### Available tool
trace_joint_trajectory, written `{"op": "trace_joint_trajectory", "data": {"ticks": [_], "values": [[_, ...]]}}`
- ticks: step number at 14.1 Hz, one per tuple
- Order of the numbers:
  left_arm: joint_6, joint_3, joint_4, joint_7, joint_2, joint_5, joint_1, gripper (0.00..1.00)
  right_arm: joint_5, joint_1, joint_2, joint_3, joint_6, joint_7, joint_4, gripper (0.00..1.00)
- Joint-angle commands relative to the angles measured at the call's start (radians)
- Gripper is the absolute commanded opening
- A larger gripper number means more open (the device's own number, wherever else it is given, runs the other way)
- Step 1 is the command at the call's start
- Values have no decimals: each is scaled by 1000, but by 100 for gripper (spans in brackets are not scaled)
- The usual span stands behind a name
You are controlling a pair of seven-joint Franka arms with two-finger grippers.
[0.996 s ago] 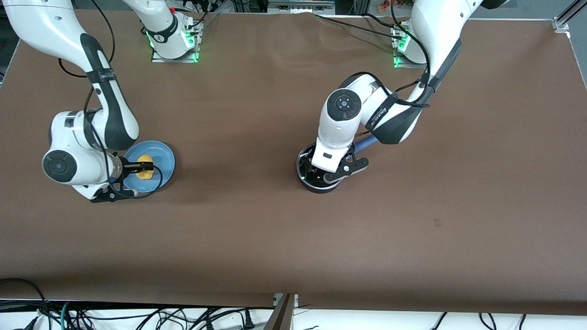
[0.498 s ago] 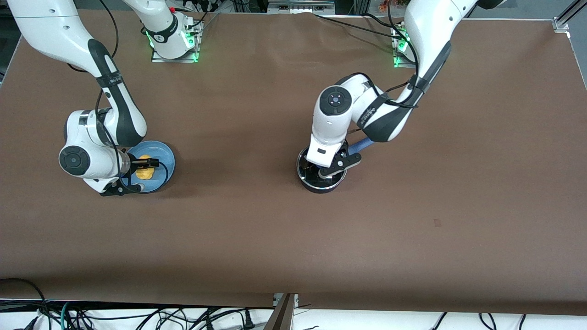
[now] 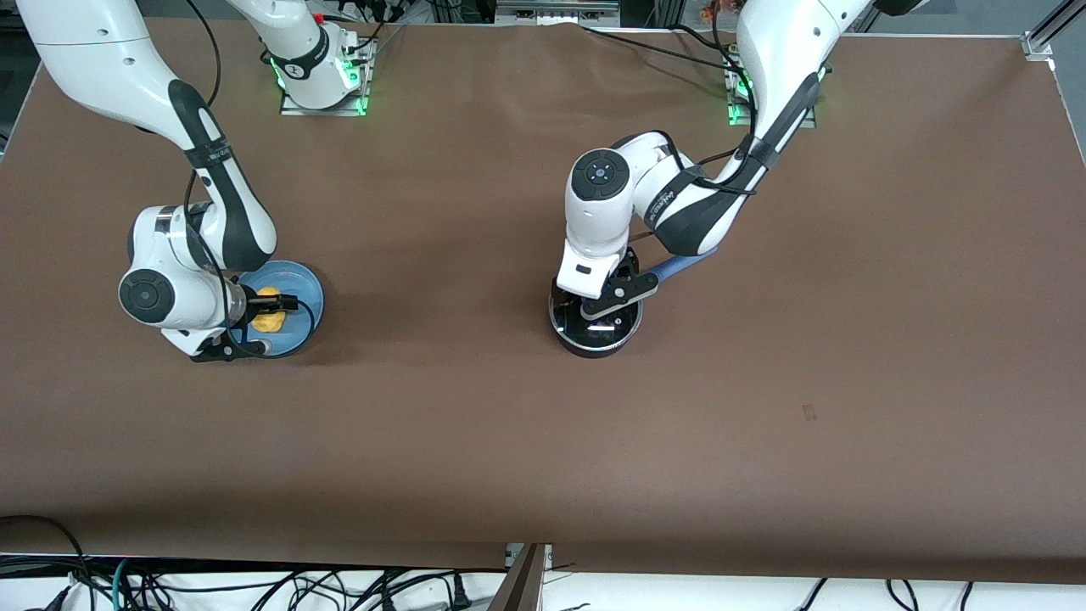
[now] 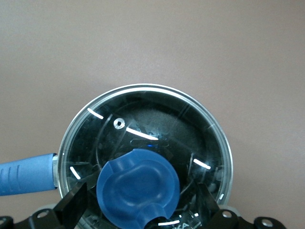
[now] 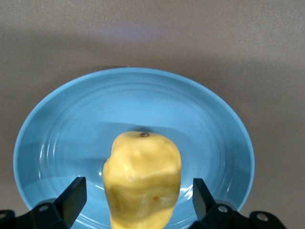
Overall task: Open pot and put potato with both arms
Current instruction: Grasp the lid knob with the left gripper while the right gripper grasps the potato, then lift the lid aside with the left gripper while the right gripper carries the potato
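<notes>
I should grab the blue knob (image 4: 138, 187) with my left gripper, because the glass lid (image 3: 571, 325) is covering the black pot. I need to move the lid out of the way before my right gripper brings the potato over.
The black pot (image 3: 596, 338) stands mid-table with its glass lid (image 3: 612, 325) on and its blue handle (image 3: 681, 266) pointing toward the left arm's base. My left gripper (image 3: 596, 307) is down over the lid, open. Its fingers (image 4: 75, 206) stand on either side of the blue knob (image 4: 137, 185) with small gaps. The potato (image 3: 270, 317) lies on the blue plate (image 3: 304, 286) toward the right arm's end. My right gripper (image 3: 268, 309) is open astride the potato (image 5: 142, 186), its fingers (image 5: 73, 194) clear of it.
Brown table cloth all round. The arm bases with green lights (image 3: 322, 81) stand along the table's edge farthest from the front camera. Cables hang off the edge nearest the camera (image 3: 254, 585).
The left hand has shifted over the pot to the left and a little back, uncovering more of the lid. The right hand has moved a little toward the plate, around the potato.
</notes>
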Motion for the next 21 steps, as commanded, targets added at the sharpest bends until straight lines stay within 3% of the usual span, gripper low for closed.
{"op": "trace_joint_trajectory", "data": {"ticks": [1, 3, 6, 13, 18, 21], "values": [[17, 2, -34, -22, -14, 29, -6, 100, -12, -14, -5, 8, 29, 8, -23, 83], [17, 2, -36, -22, -16, 29, -6, 100, -12, -14, -5, 8, 29, 8, -23, 60], [15, 1, -36, -22, -18, 29, -6, 95, -12, -15, -4, 8, 29, 8, -23, 39], [14, 1, -36, -13, -22, 29, -1, 77, -9, -12, -48, 11, -3, 5, 6, 37], [12, -1, -34, -12, -27, 27, 3, 64, 0, -8, -63, 22, -168, 2, 141, 37], [9, -1, -34, -12, -28, 26, 5, 55, 8, -8, -63, 61, -253, 5, 226, 37]]}}
